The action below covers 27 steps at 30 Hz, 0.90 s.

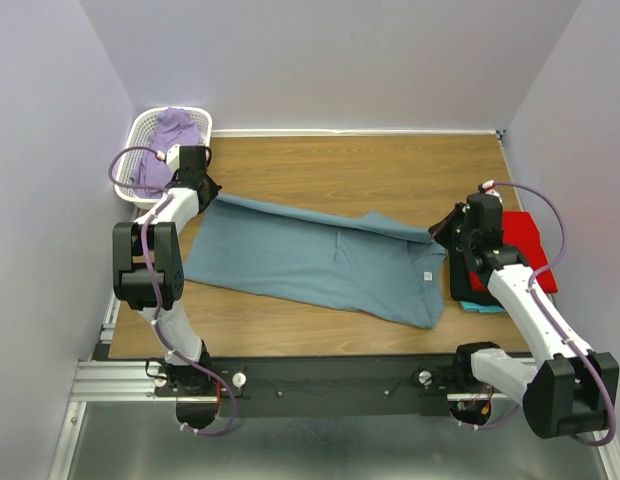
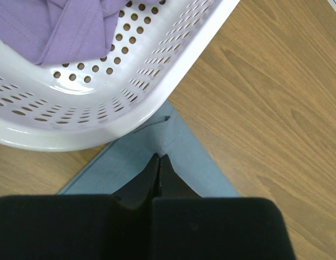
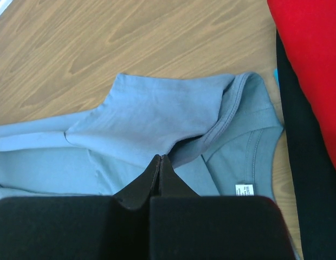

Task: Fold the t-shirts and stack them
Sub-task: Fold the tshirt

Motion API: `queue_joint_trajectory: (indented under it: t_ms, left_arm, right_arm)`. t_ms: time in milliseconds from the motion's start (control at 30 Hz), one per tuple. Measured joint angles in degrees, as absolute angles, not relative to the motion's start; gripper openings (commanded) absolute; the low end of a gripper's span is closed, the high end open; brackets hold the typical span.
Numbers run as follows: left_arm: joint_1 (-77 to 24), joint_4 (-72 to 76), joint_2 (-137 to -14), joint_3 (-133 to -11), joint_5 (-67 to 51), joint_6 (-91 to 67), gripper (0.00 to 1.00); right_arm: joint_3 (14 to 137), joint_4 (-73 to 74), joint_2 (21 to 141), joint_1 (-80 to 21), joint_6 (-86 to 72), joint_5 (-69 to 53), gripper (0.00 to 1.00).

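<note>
I should continue lowering my left gripper's corner of the t-shirt's far edge point(image 1: 302, 213) onto the t-shirt's body point(image 1: 214, 230) until the fold lies flat, because that edge is stretched straight between my grippers.
The dusty blue-grey t-shirt point(image 1: 310, 262) lies spread across the middle of the table, its neck label point(image 1: 427, 277) at the right. My left gripper point(image 1: 212, 190) is shut on the shirt's far left corner; the left wrist view shows the cloth point(image 2: 157, 135) puckered at the gripper's point(image 2: 159, 156) tips, right beside the basket. My right gripper point(image 1: 437, 232) is shut on the far right edge near the collar, where a fold of the shirt point(image 3: 152, 114) is doubled over. A red t-shirt point(image 1: 525, 245) tops a stack at the right, with a turquoise t-shirt point(image 1: 480, 307) at the bottom.
A white lattice basket point(image 1: 140, 125) holding purple cloth point(image 1: 173, 130) stands at the back left corner, close to my left gripper. A black garment point(image 3: 303, 162) lies in the stack under the red shirt. Walls close in the table on three sides.
</note>
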<state>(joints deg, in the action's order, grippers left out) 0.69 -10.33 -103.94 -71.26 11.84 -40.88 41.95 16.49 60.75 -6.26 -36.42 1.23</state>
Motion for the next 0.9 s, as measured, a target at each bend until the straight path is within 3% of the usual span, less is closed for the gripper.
queue_joint_trajectory:
  t_ms: [900]
  left_arm:
    - [1.3,-6.9,-96.2,-56.0,11.9,-46.4,0.0]
  right_arm:
    - [32.0,17.0,57.4,-6.3,-42.3,-4.6,0.0]
